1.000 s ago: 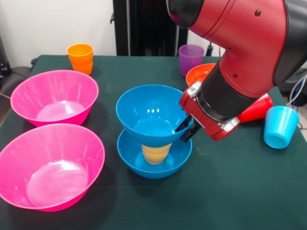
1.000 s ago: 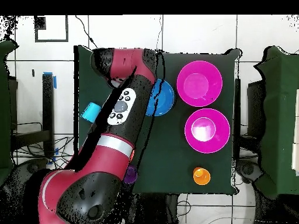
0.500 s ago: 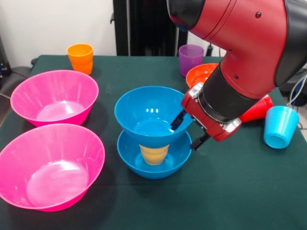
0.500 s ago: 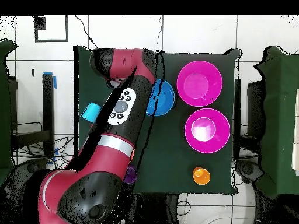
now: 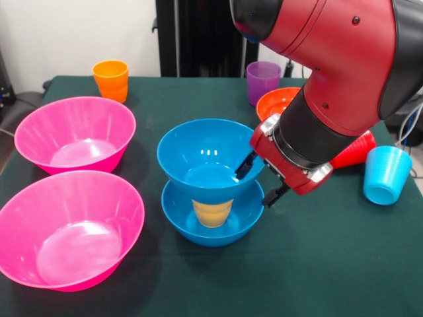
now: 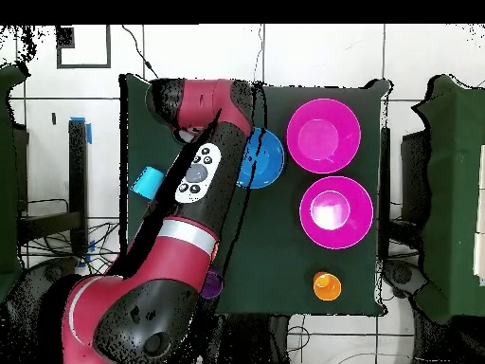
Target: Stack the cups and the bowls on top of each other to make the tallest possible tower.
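Observation:
The light blue cup sits tight (image 5: 371, 148) up against the red cup (image 5: 355, 150). I expect the red cup to turn a little when I turn the light blue cup.
The tower stands mid-table: a lower blue bowl (image 5: 213, 236) holds an upright yellow cup (image 5: 213, 212), and an upper blue bowl (image 5: 188, 142) rests on that cup. My gripper (image 5: 260, 180) is open astride the upper bowl's right rim, one finger inside and one outside, both apart from the rim. In the overhead view the arm hides the gripper and covers part of the blue bowl (image 6: 268, 159). Two pink bowls (image 5: 74, 119) (image 5: 99, 198) sit to the left. A light blue cup (image 5: 384, 174) lies on its side at the right.
An orange cup (image 5: 111, 79) and a purple cup (image 5: 263, 80) stand at the far edge. An orange-red bowl (image 5: 274, 100) and a red cup (image 5: 353, 150) on its side lie behind my wrist. The pink bowls (image 6: 324, 135) (image 6: 335, 212) appear overhead.
My gripper has opened and let go of the upper blue bowl's rim. The bowl now rests on the yellow cup, shifted slightly left. The arm has barely moved.

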You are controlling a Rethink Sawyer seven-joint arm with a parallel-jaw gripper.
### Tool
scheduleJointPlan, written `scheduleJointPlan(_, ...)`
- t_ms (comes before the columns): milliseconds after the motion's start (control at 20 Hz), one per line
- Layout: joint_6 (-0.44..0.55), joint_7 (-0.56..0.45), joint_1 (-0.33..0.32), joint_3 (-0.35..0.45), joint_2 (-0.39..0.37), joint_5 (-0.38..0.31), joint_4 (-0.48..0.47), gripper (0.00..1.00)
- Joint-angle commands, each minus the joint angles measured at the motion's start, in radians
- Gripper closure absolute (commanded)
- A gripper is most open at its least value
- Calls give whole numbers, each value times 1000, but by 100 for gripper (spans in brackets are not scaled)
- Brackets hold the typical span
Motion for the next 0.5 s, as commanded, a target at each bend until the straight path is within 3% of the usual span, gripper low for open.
scheduleJointPlan(50, 75, -94, 9, 80, -33, -92, 27, 0)
scheduleJointPlan(500, 195, -110, 45, -43, -72, -162, -98, 0)
